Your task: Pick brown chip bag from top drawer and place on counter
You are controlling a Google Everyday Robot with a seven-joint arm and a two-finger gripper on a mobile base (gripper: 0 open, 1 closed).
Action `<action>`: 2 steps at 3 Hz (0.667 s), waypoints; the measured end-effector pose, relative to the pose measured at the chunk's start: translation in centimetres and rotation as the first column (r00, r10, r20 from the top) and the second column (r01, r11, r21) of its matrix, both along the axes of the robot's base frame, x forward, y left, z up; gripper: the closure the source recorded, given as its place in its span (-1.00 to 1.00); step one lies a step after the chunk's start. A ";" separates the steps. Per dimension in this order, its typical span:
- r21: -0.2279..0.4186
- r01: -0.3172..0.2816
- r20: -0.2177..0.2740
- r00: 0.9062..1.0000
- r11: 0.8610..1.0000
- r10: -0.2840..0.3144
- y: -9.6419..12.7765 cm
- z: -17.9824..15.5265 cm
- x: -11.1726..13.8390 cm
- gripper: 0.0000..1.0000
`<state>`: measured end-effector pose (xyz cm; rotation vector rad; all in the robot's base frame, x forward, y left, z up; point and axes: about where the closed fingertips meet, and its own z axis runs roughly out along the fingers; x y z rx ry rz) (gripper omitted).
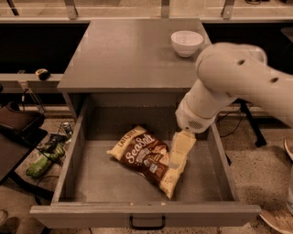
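Observation:
The brown chip bag lies long and spread out in the drawer, and its ends should stay stretched out to both sides when I lift it by its middle.
The brown chip bag lies flat in the middle of the open top drawer, slanted, its white "Sea Salt" lettering facing up. My gripper hangs from the white arm, which reaches in from the right. It is inside the drawer, just above the right part of the bag. The grey counter lies behind the drawer. The drawer's front panel carries a small black pull handle.
A white bowl stands on the counter's back right corner. A green bag and cables lie on the floor to the left. A pale ledge with metal posts runs along the back. A shoe shows at the bottom right.

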<state>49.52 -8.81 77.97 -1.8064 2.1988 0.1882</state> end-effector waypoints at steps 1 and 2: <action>0.067 0.051 -0.082 0.996 0.996 -0.045 3.2 -7.5 1.9 -1.00; 0.138 0.090 -0.161 0.985 0.986 -0.067 6.7 -12.9 1.4 -0.61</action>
